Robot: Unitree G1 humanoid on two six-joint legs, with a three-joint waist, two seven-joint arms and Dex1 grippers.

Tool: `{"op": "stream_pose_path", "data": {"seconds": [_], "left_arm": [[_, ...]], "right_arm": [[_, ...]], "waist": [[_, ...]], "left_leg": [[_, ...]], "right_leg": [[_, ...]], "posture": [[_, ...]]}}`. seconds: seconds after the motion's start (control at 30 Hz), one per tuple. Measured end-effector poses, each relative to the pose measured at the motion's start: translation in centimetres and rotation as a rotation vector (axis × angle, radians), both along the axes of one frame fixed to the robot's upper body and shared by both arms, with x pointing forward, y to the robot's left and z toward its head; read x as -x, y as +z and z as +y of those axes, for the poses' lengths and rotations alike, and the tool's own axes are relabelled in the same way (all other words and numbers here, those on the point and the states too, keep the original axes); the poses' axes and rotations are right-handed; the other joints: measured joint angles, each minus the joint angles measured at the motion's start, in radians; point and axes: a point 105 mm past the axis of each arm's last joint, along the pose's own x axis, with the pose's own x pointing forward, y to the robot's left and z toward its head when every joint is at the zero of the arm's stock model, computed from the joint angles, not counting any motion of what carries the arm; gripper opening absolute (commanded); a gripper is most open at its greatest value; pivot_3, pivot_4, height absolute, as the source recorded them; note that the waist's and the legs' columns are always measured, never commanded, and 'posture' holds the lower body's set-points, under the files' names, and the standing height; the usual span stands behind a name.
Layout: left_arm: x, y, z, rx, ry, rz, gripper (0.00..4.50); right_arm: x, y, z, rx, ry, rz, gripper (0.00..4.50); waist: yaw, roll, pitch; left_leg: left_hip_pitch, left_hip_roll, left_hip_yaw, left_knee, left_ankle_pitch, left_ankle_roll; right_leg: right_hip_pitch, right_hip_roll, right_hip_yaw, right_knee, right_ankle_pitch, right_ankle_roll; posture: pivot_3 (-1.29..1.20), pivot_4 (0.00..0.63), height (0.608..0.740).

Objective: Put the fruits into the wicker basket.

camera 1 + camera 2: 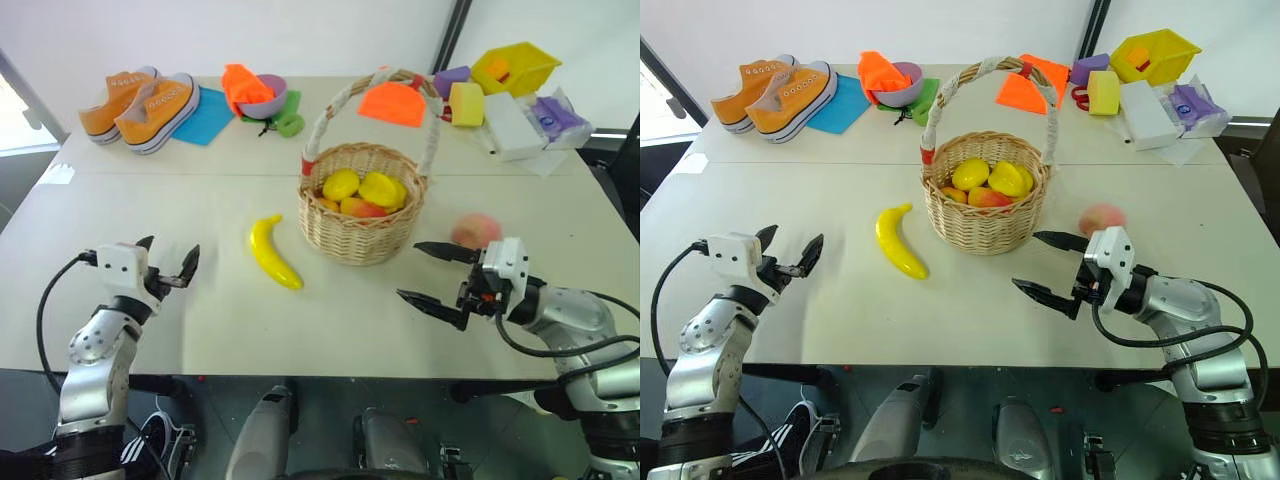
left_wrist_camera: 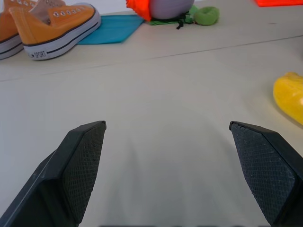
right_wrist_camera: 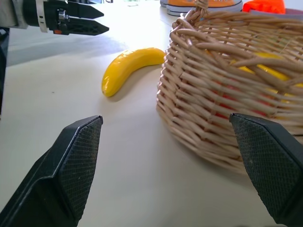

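The lace-wrapped handle (image 1: 431, 138) stands up in an arch by itself, so the wicker basket (image 1: 352, 228) will move stiffly along with it and the fruits will stay inside when I carry it by one side.
A glossy yellow banana (image 1: 274, 252) lies on the white table just left of the wicker basket (image 1: 355, 240), which holds several yellow and pink-orange fruits. A pink-orange peach (image 1: 476, 230) rests on the table to the basket's right. My left gripper (image 1: 172, 258) hovers open over the table, left of the banana and apart from it. My right gripper (image 1: 410, 270) is open and level, pointing left at the basket's front right side, with the peach just behind it. The right wrist view takes in the banana (image 3: 130, 66), the basket wall (image 3: 227, 94) and the left gripper (image 3: 97, 21).
At the back of the table are orange sneakers (image 1: 140, 105), a blue cloth (image 1: 205, 115), a purple bowl (image 1: 262, 98), a small green object (image 1: 290, 123), an orange cloth (image 1: 395, 103), a yellow block (image 1: 466, 103), a yellow bin (image 1: 515, 68) and white boxes (image 1: 512, 125).
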Motion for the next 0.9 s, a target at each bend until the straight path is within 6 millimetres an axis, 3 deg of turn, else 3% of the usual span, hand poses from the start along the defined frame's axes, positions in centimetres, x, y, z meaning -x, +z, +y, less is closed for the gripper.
{"op": "stream_pose_path", "data": {"seconds": [0.27, 0.5, 0.63, 0.8, 0.9], "left_arm": [[-0.5, 0.6, -1.4, -0.003, 0.053, 0.009, 4.5], [0.6, 1.2, -5.9, 0.035, -0.016, 0.106, 4.5], [0.8, 2.4, -9.9, 0.125, -0.11, 0.116, 4.5], [0.5, 1.9, -12.9, 0.159, -0.13, 0.21, 4.5], [0.3, 1.5, -13.8, 0.158, -0.116, 0.251, 4.5]], "right_arm": [[-0.8, 1.2, 0.6, 0.021, 0.011, -0.039, 4.47], [-0.7, 3.0, 1.4, 0.033, 0.057, -0.071, 4.47], [-0.4, 4.1, 2.4, 0.037, 0.092, -0.117, 4.47], [0.7, 3.4, 3.1, 0.072, 0.153, -0.105, 4.47], [0.7, 3.2, 3.0, 0.09, 0.155, -0.12, 4.47]], "waist": [[0.001, 0.0, 0.0], [-0.001, 0.0, 0.0], [0.005, -0.001, 0.0], [0.002, -0.001, 0.0], [-0.001, -0.001, 0.0]], "left_leg": [[0.0, -0.001, 0.0, 0.0, 0.0, 0.0], [-0.001, 0.0, 0.0, 0.0, 0.0, 0.0], [0.0, 0.0, 0.0, 0.0, 0.0, 0.0], [-0.001, 0.0, 0.001, 0.0, 0.0, 0.0], [-0.001, 0.0, 0.001, 0.0, 0.0, 0.0]], "right_leg": [[0.0, 0.0, 0.0, 0.0, 0.0, 0.0], [0.0, 0.0, 0.0, 0.0, 0.0, 0.0], [0.001, 0.0, 0.0, 0.0, 0.0, 0.0], [0.004, 0.0, 0.0, 0.0, 0.0, 0.0], [0.004, 0.001, 0.0, 0.0, 0.0, 0.0]], "posture": [[0.0, 0.15, 0.74], [0.0, 0.15, 0.74], [0.0, 0.15, 0.74], [0.0, 0.15, 0.74], [0.0, 0.15, 0.74]]}}
